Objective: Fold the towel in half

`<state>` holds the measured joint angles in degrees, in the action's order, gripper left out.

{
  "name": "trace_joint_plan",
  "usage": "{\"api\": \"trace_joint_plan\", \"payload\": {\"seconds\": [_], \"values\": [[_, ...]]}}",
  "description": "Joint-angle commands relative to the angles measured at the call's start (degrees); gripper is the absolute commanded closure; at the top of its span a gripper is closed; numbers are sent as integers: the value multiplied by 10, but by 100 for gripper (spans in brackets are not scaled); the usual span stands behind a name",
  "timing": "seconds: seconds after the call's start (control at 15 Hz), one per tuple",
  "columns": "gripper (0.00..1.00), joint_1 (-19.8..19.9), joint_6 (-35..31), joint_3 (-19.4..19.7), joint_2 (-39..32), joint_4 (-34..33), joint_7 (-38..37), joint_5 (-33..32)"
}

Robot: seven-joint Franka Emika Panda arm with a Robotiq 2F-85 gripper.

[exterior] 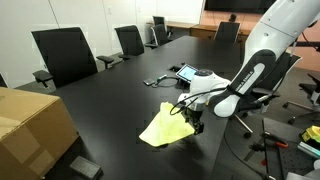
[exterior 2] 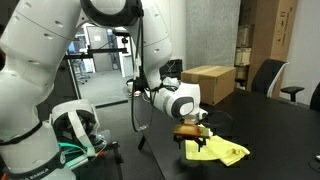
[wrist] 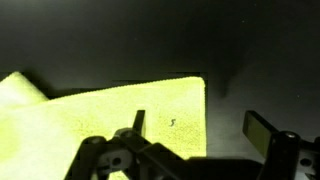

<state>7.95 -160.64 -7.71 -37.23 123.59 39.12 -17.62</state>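
I can see the towel's corner (wrist: 201, 80) ahead of my open fingers, so I should move my gripper toward that corner (wrist: 197, 88), go down and pinch it before I fold the towel over.
The pale-yellow towel (exterior: 163, 129) lies on the black table near its front edge, in a rumpled, roughly triangular shape. It shows in both exterior views (exterior 2: 220, 151). My gripper (exterior: 195, 122) hangs low at the towel's edge (exterior 2: 190, 133). In the wrist view the towel (wrist: 110, 115) fills the lower left, with its straight edge running between my fingers. The gripper (wrist: 200, 128) is open, one finger over the cloth and the other over bare table. Nothing is held.
A brown cardboard box (exterior: 30, 125) stands on the table near the towel and shows again (exterior 2: 210, 82). A small tablet (exterior: 188, 72) lies farther back on the table. Black office chairs (exterior: 65, 55) line the table's side.
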Motion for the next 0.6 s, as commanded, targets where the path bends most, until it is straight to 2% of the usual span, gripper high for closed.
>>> {"api": "trace_joint_plan", "payload": {"seconds": [0.0, 0.27, 0.53], "values": [[0, 51, -15, -41, -13, -11, 115, 1], [0, 72, 1, -54, -24, -13, 196, 14], [0, 64, 6, -40, -41, -18, 228, 16]]}}
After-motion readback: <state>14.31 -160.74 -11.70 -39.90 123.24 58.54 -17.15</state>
